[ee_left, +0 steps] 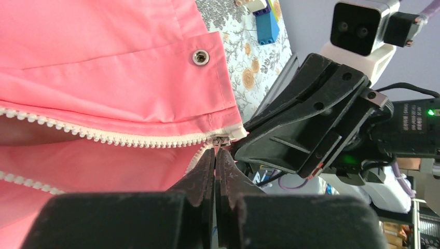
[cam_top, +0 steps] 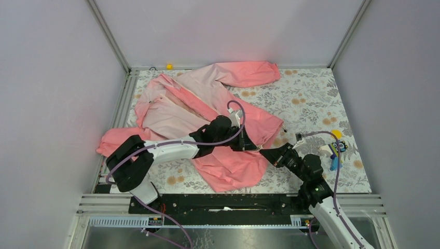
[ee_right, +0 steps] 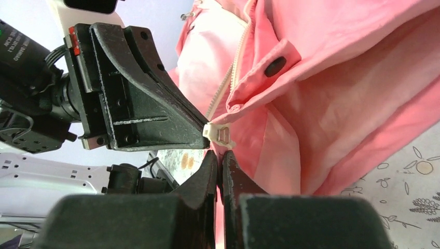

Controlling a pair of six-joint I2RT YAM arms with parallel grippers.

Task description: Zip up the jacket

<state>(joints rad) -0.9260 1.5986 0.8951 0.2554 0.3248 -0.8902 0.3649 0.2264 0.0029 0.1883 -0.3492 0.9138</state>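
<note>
My right gripper is pinching the hem fabric below the zipper's white end. Next, I open it and take hold of the white end itself before I pull the zipper pull.
The pink jacket lies spread over the table, collar at the far left, coral hem near the middle. Its whitish zipper is open, the two rows of teeth meeting at the hem. My left gripper is shut on the small dark zipper pull at the bottom end. My right gripper is shut on the hem fabric just below the zipper's white end. The two grippers face each other tip to tip, left and right. The hem is lifted a little off the table.
The table has a floral cloth. Small toy blocks sit at the right edge, with a blue one in the left wrist view. A small yellow object sits at the back wall. Grey walls close three sides.
</note>
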